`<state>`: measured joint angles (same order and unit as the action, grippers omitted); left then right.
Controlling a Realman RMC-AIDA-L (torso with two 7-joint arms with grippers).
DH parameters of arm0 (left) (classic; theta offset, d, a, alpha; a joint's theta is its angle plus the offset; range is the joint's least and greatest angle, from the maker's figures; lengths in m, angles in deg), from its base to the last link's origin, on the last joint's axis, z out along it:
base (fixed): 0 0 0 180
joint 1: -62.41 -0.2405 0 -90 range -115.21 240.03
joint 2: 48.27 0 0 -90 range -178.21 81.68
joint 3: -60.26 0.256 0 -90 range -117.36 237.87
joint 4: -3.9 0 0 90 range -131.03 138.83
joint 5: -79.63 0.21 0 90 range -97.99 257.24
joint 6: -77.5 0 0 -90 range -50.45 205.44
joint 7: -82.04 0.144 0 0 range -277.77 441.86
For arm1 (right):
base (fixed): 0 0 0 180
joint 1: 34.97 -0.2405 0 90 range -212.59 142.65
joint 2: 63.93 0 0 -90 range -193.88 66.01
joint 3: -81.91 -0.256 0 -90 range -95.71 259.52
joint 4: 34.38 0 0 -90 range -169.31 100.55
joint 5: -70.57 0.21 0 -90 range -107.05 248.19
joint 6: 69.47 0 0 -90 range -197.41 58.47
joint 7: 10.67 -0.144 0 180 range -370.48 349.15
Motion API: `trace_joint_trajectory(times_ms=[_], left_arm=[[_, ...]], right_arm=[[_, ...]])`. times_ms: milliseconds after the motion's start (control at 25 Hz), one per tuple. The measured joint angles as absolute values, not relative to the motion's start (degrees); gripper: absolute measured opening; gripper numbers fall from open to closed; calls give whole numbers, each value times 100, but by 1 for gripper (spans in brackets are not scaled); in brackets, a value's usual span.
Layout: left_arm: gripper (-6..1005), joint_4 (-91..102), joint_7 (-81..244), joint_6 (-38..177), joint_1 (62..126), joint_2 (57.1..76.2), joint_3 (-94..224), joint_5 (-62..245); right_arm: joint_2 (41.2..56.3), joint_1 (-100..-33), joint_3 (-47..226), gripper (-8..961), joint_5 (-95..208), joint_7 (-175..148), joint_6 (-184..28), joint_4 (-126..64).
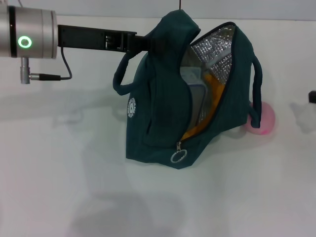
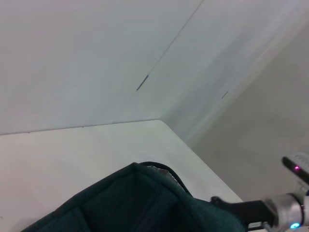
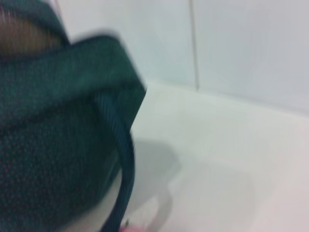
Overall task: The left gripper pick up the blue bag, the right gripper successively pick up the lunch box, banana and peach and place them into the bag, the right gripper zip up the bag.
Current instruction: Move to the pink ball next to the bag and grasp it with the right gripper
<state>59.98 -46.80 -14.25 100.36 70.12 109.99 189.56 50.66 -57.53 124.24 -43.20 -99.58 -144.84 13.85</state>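
Note:
The bag's handle hangs across the peach, so my right gripper should take the peach's exposed side and draw the peach clear before placing it inside.
The blue bag stands on the white table, held by my left gripper, which reaches in from the left and is shut on the bag's top edge; its fingertips are hidden by the fabric. The bag gapes open, showing silver lining. Inside it I see the lunch box and the orange-yellow banana. The pink peach lies on the table just right of the bag, partly behind a handle. My right gripper shows only as a black tip at the right edge, apart from the peach. The left wrist view shows the bag and the right gripper beyond it.
The zipper's metal ring dangles at the bag's lower end. The white table meets a white wall behind. In the right wrist view the bag and one rope handle fill the near side.

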Motion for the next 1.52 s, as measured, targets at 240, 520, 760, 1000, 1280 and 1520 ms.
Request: trace_joint_trajectory(times_ms=[240, 520, 760, 1000, 1280, 1520], left_arm=[[53, 5998, -4680, -1425, 10031, 7023, 11000, 18956], [53, 5998, -4680, -1407, 10038, 7020, 10993, 18958], [53, 5997, -4680, -1391, 10050, 7032, 10991, 18959], [54, 5997, -4680, -1391, 10022, 7049, 10991, 18958], [54, 6000, -4680, -1398, 10004, 7056, 10991, 18952], [54, 5999, -4680, -1408, 10003, 7056, 10991, 18949]], right_arm=[[4937, -5718, 12286, 6, -3904, -9715, -15238, 1319], [5007, -5705, 12298, 90, -3907, -9654, -15331, 1347], [5009, -5811, 12879, 288, -3957, -9655, -15165, 1302], [5043, -6050, 13233, 526, -4270, -9686, -14915, 1154], [5124, -6123, 13293, 696, -4519, -9691, -14662, 1090], [5130, -6128, 13304, 814, -4536, -9693, -14494, 1033]])
